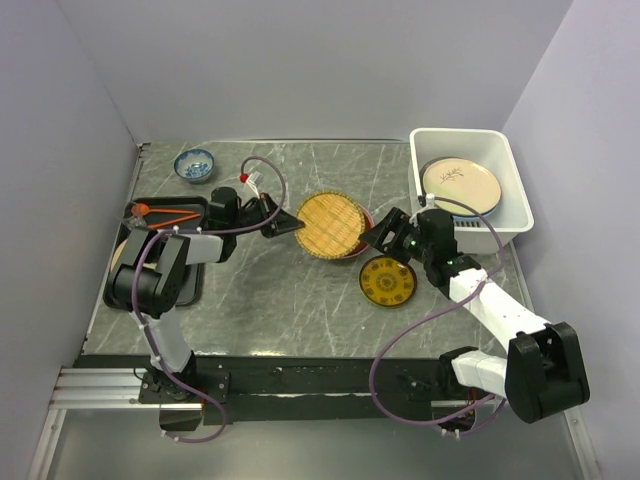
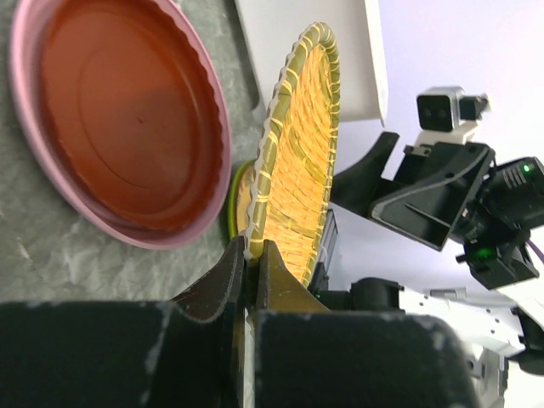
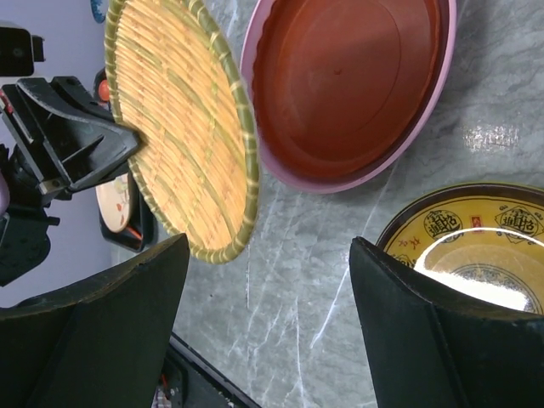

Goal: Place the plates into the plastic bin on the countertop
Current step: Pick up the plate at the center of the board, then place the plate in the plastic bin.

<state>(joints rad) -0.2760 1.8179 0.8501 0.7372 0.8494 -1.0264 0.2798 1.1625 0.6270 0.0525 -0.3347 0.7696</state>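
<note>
The robot's right gripper should grip the woven plate by its free rim (image 1: 362,222) before it carries the plate to the plastic bin (image 1: 470,185), because the bin stands far across from the left gripper.
A woven yellow plate (image 1: 333,222) (image 2: 299,144) (image 3: 174,119) hangs tilted above the countertop (image 1: 280,290), my left gripper (image 1: 296,226) (image 2: 252,252) shut on its rim. Beneath it lies a red-orange plate (image 1: 366,246) (image 2: 127,119) (image 3: 348,76) nested in a pink one (image 3: 442,93). A small yellow-patterned plate (image 1: 387,281) (image 3: 476,246) rests in front of them. My right gripper (image 1: 380,232) (image 3: 268,285) stands open over bare countertop between the woven plate and the small plate, holding nothing. The white plastic bin (image 1: 460,134) at the back right holds a cream plate (image 1: 460,182) on top of others.
A small blue-and-white bowl (image 1: 194,163) sits at the back left. A flat black tray (image 1: 190,210) with items lies under the left arm. Walls close in on the left, back and right. The two grippers face each other closely across the woven plate.
</note>
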